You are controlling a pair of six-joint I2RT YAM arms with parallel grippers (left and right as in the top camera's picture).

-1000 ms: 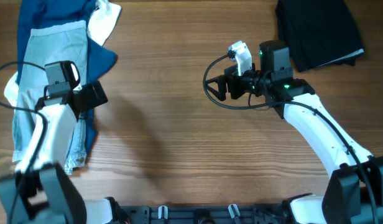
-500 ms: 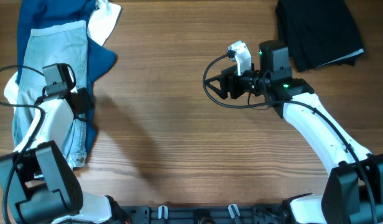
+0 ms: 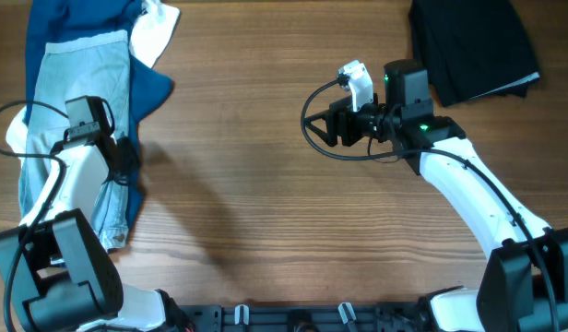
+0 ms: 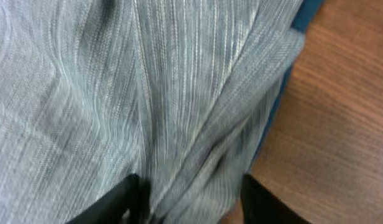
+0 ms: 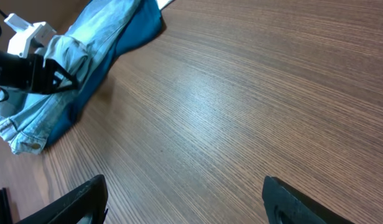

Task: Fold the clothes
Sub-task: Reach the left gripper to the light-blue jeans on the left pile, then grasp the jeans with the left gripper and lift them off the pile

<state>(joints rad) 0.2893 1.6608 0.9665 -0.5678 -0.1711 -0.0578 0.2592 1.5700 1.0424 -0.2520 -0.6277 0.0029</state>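
My right gripper is far from the denim jeans, which lie on the navy shirt, so next my left gripper grips the jeans' raised fold and carries them to the middle.
The pale blue denim shorts lie lengthwise at the table's left edge, on top of a navy shirt. My left gripper points down on the shorts' right edge. In the left wrist view its two fingers are apart and straddle a raised fold of the denim, close to the cloth's edge beside bare wood. My right gripper is open and empty over the middle of the table, facing left. The right wrist view shows its fingers wide apart above wood, with the shorts far off.
A white garment lies at the back left beside the navy shirt. A black folded garment lies at the back right corner. Wooden tabletop spans between the two arms.
My left gripper has moved down and has settled onto the shorts' right edge. The right arm has not moved.
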